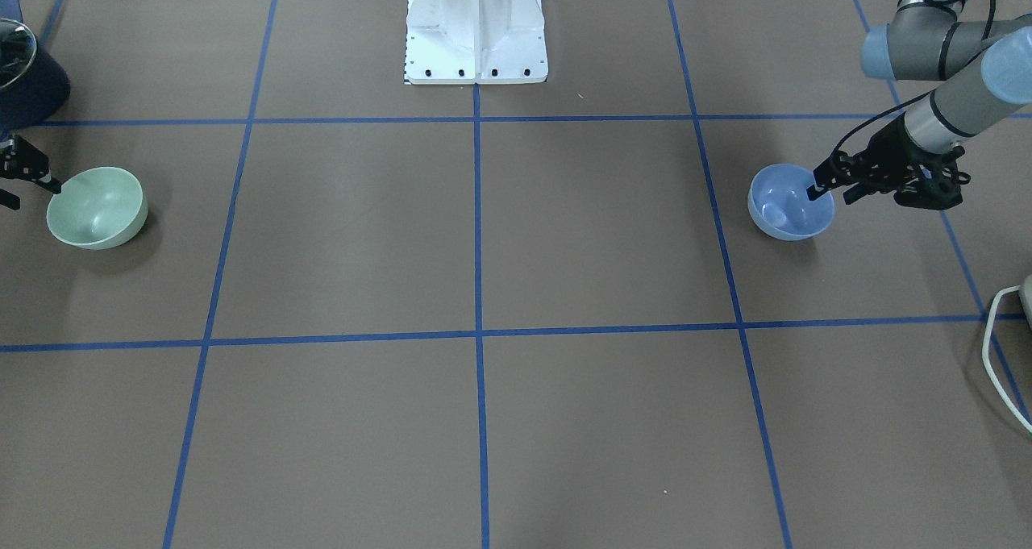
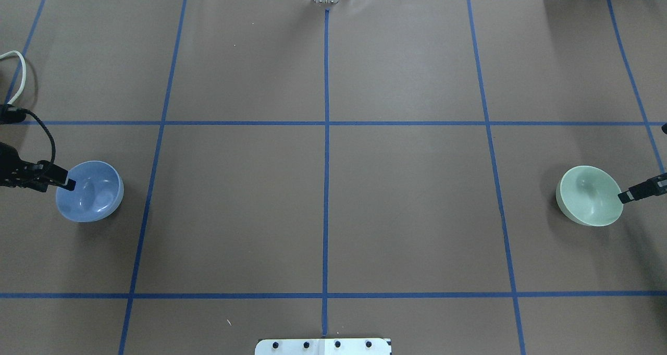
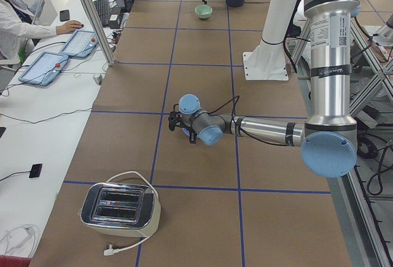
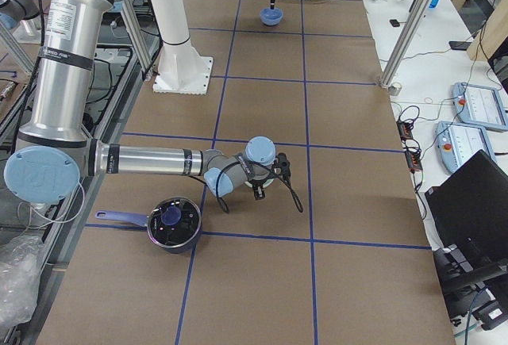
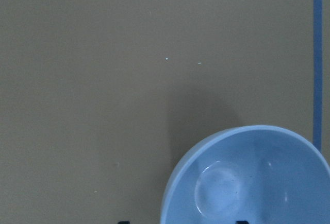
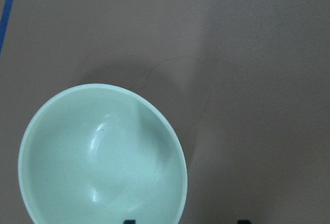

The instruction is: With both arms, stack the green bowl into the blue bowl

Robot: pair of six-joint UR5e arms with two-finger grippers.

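Observation:
The green bowl [image 1: 97, 207] should sink into the blue bowl [image 1: 791, 202] almost rim to rim when I lower it, because both bowls are empty, tapered and about equally wide.
The blue bowl [image 1: 790, 206] stands on the brown table at my left end; it also shows in the overhead view [image 2: 91, 191] and the left wrist view [image 5: 247, 177]. My left gripper [image 1: 816, 192] [image 2: 66, 183] is open and straddles the bowl's rim, one finger inside and one outside. The green bowl [image 1: 97, 209] [image 2: 591, 196] [image 6: 98, 157] stands at my right end. My right gripper [image 1: 52, 185] [image 2: 624, 197] is open and straddles its rim in the same way. The two bowls are far apart.
A dark pot with a lid [image 4: 173, 223] sits near the right arm and the green bowl. A toaster [image 3: 120, 207] with a white cable stands beyond the blue bowl. The white base pedestal [image 1: 476, 33] stands mid-table at the robot's side. An operator sits at a side desk.

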